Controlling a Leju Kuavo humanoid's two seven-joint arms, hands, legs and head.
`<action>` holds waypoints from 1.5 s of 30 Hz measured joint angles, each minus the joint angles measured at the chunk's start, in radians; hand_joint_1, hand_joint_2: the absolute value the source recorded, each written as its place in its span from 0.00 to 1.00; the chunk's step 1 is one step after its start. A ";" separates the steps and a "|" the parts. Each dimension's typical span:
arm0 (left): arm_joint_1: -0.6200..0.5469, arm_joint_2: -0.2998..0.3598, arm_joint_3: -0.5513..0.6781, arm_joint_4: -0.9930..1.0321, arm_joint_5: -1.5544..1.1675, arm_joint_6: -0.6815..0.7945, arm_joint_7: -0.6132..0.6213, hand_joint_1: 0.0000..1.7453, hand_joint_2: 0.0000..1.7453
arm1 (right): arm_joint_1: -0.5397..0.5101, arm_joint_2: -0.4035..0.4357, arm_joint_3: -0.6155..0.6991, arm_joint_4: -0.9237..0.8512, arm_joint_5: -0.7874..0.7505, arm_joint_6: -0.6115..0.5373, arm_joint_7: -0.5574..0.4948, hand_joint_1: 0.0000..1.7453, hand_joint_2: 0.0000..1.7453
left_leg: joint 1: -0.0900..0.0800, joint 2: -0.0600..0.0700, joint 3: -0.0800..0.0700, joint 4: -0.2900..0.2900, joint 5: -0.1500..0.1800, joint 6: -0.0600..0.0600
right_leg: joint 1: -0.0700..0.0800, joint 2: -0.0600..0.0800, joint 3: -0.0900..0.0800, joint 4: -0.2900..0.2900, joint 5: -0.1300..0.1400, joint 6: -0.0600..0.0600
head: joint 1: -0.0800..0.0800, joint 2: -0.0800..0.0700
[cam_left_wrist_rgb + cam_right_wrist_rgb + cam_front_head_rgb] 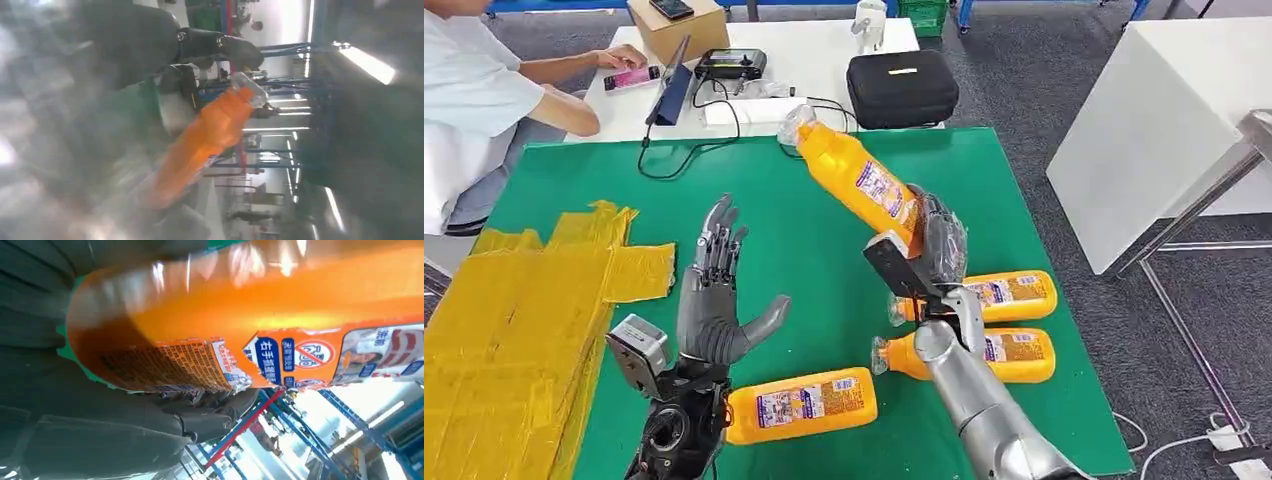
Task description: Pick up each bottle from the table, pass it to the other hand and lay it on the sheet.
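Observation:
I should expect a big front label to be hidden on the other side of the orange bottle [836, 164], because its small-print panels [884, 190] are facing me.
My right hand [939, 240] grips an orange bottle [856, 172] by its base and holds it tilted above the green table [824, 260], clear cap toward the far side. That bottle [260, 325] fills the right wrist view, dark fingers [150, 430] around it. The left wrist view is blurred and shows the same bottle [210, 135] raised. My left hand [716, 300] is open, fingers spread upward, left of the bottle and apart from it. Three more orange bottles lie on the table: one [802, 403] by my left arm, two [1009, 293] [1014, 353] beside my right arm. The yellow sheet [514, 310] lies at the left.
A person [474, 90] sits at the far left by a white table [754, 70] holding a black case [902, 88], a cardboard box [679, 28], cables and a phone. Another white table [1159, 120] stands at the right.

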 measured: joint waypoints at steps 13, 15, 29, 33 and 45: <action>-0.002 0.000 -0.018 0.005 0.021 0.016 0.008 0.00 1.00 | 0.136 0.032 -0.123 -0.356 -0.413 0.219 -0.127 1.00 1.00 | 0.000 0.001 -0.001 0.000 -0.001 0.000 | 0.000 0.001 -0.001 0.000 0.000 0.000 | 0.000 0.000; -0.002 0.000 -0.018 0.005 0.021 0.016 0.008 0.00 1.00 | 0.136 0.032 -0.123 -0.356 -0.413 0.219 -0.127 1.00 1.00 | 0.000 0.001 -0.001 0.000 -0.001 0.000 | 0.000 0.001 -0.001 0.000 0.000 0.000 | 0.000 0.000; -0.088 0.006 -0.038 -0.002 -0.011 -0.019 0.071 0.00 1.00 | 0.322 0.047 0.194 -0.442 -0.559 0.936 -0.173 1.00 1.00 | 0.000 0.001 -0.001 -0.001 0.000 0.000 | -0.001 0.000 -0.002 0.000 0.000 0.000 | 0.000 0.000; -0.096 0.009 -0.045 0.011 -0.011 -0.021 0.071 0.00 1.00 | 0.307 0.040 0.207 -0.412 -0.558 0.941 -0.178 1.00 1.00 | 0.000 0.001 -0.001 -0.001 0.000 0.000 | -0.001 0.000 -0.002 0.000 0.000 0.000 | 0.000 0.000; -0.094 0.011 -0.047 0.033 -0.011 -0.021 0.073 0.00 1.00 | 0.296 0.035 0.223 -0.364 -0.498 0.892 -0.175 1.00 1.00 | 0.000 0.001 -0.001 -0.001 0.000 0.000 | 0.000 0.000 -0.002 0.000 0.000 0.000 | 0.000 0.000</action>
